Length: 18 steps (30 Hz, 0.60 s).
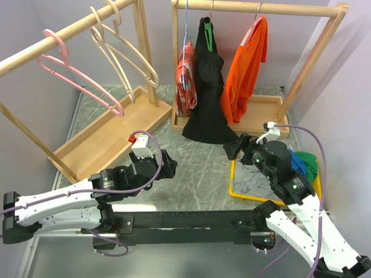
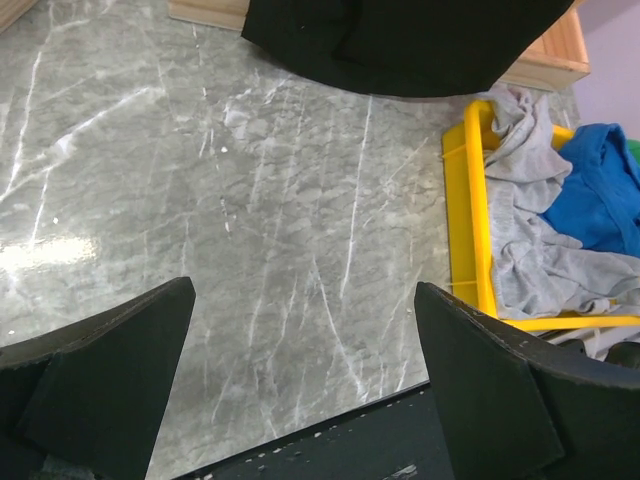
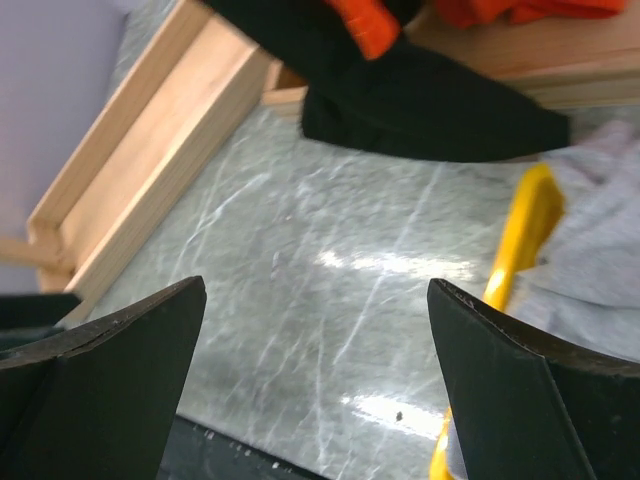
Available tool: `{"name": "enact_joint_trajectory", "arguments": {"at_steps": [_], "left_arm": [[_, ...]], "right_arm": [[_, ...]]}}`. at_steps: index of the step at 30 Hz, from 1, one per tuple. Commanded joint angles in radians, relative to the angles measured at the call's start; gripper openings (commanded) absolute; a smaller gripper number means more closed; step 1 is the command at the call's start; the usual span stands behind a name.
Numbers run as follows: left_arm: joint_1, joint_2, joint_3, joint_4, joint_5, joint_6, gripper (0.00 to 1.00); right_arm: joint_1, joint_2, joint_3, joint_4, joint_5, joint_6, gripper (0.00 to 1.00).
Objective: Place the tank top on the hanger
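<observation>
The royal-blue tank top's far edge [image 2: 590, 138] lies clear of the grey garment. My right gripper should stay open, keep moving toward that edge [image 2: 580, 143] and close on it.
The royal-blue tank top [image 1: 298, 162] [image 2: 600, 195] lies crumpled in a yellow tray [image 1: 232, 179] [image 2: 478, 200] at the right, partly hidden behind my right arm. The pink hanger [image 1: 75, 74] hangs on the left wooden rail, far from both grippers. My left gripper [image 1: 168, 164] [image 2: 305, 290] hovers open over bare marble, left of the tray, nothing between its fingers. Open too is my right gripper [image 1: 236, 147] [image 3: 316, 287], which sits at the tray's far-left corner over the table and holds nothing.
A grey garment [image 1: 255, 180] [image 2: 530, 250] and a green one [image 1: 311, 163] share the tray. Two cream hangers [image 1: 128, 51] hang beside the pink one. The back rack holds red [image 1: 186, 78], black [image 1: 208, 110] [image 3: 420, 100] and orange [image 1: 246, 69] clothes.
</observation>
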Motion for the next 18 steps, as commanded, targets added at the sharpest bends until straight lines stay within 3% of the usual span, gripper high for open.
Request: {"name": "enact_joint_trajectory", "arguments": {"at_steps": [1,10,12,16,18], "left_arm": [[-0.002,-0.009,0.037,-0.022,-0.025,0.017,0.99],[-0.001,0.005,0.067,-0.025,-0.017,0.037,0.99],[-0.002,0.006,0.067,-0.022,-0.013,0.045,0.99],[0.001,0.014,0.060,0.006,-0.002,0.060,0.99],[0.000,0.028,0.060,0.023,0.007,0.074,0.99]], "right_arm": [[0.005,-0.001,0.039,-0.049,0.175,0.050,1.00],[-0.060,0.260,0.138,-0.171,0.405,0.179,1.00],[-0.167,0.336,0.175,-0.208,0.463,0.208,1.00],[-0.516,0.421,0.171,-0.150,0.291,0.179,1.00],[-0.668,0.488,0.171,-0.153,0.289,0.215,1.00]]}}
